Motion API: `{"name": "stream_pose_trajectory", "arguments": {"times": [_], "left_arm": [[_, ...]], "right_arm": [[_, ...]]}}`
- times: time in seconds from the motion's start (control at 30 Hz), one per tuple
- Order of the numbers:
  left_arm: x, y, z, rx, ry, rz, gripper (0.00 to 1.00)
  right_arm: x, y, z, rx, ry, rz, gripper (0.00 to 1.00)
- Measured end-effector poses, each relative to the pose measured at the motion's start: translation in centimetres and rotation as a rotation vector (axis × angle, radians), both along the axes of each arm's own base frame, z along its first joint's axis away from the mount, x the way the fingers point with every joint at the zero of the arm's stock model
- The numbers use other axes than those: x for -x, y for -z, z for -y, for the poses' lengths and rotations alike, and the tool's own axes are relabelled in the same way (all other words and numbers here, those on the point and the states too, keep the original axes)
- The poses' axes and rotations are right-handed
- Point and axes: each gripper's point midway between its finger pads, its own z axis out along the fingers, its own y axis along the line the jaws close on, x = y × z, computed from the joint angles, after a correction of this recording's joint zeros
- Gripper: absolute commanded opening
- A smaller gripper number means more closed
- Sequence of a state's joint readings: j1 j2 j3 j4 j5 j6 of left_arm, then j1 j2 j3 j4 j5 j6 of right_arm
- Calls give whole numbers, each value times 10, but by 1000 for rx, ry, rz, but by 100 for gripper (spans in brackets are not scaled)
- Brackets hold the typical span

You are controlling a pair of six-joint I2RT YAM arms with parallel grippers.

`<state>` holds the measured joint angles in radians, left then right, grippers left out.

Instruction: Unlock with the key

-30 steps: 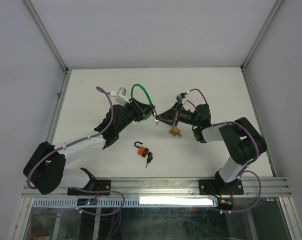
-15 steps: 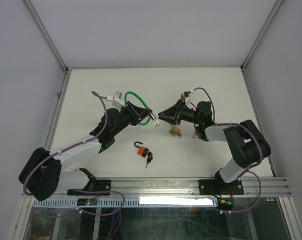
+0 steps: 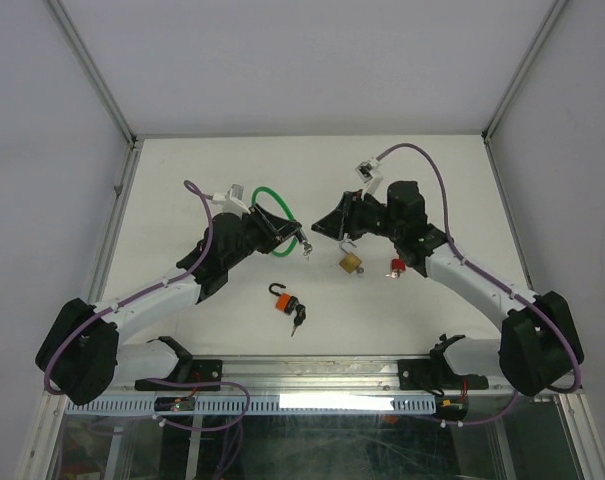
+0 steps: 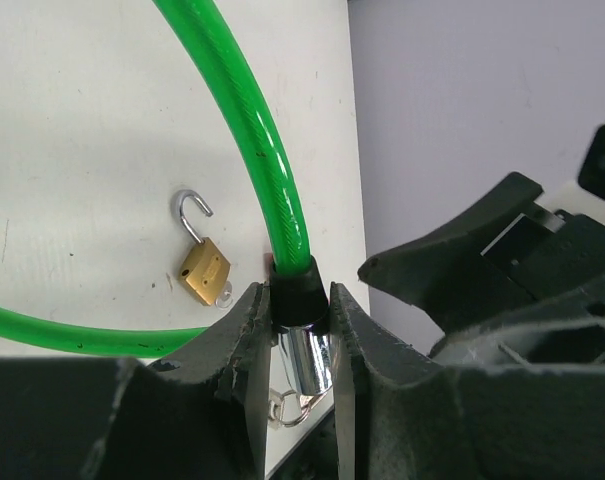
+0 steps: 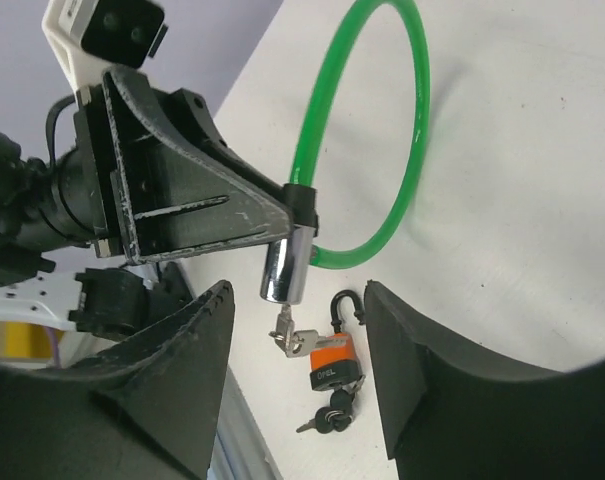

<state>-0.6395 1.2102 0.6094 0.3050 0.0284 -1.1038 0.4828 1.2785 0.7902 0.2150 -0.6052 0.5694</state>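
Observation:
Next, my right gripper takes the cylinder [image 5: 287,268], because my left gripper is holding the lock's cylinder with the cable's end [image 5: 318,257] in it. Then my left gripper will be free to pull the cable's end.
A green cable lock [image 3: 263,189] is held off the table by its black collar and chrome cylinder [image 4: 307,360], with my left gripper [image 4: 300,310] shut on it. The silver key [image 5: 290,335] sticks out of the cylinder's end [image 5: 284,265], and a ring and a second key hang from it. My right gripper [image 5: 297,300] stands open just short of the key, one finger on each side and touching nothing. In the top view the right gripper [image 3: 334,230] sits to the right of the key [image 3: 305,247] and the left gripper [image 3: 285,235].
A brass padlock [image 3: 351,263] with its shackle open lies on the table below the right gripper. An orange padlock [image 3: 285,303] with black keys [image 5: 327,410] lies nearer the front edge. A small red object [image 3: 395,266] rests beside the right arm.
My right gripper has opened, let go of the key and drawn back to the right. The left gripper has shifted slightly left, still holding the lock, and the key stays in the cylinder.

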Motion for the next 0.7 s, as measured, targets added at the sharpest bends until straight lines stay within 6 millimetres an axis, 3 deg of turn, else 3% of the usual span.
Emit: {"name": "stream_pose_trajectory", "arguments": {"times": [0.27,0.5,0.7], "left_arm": [[0,1,0,-5,0,-9,0],[0,1,0,-2,0,-11,0],[1,1,1,-2,4,-13,0]], "right_arm": [[20,10,-30,170,-10,61,57],[13,27,-37,241,25,24,50],[10,31,-46,256,22,13,42]]}}
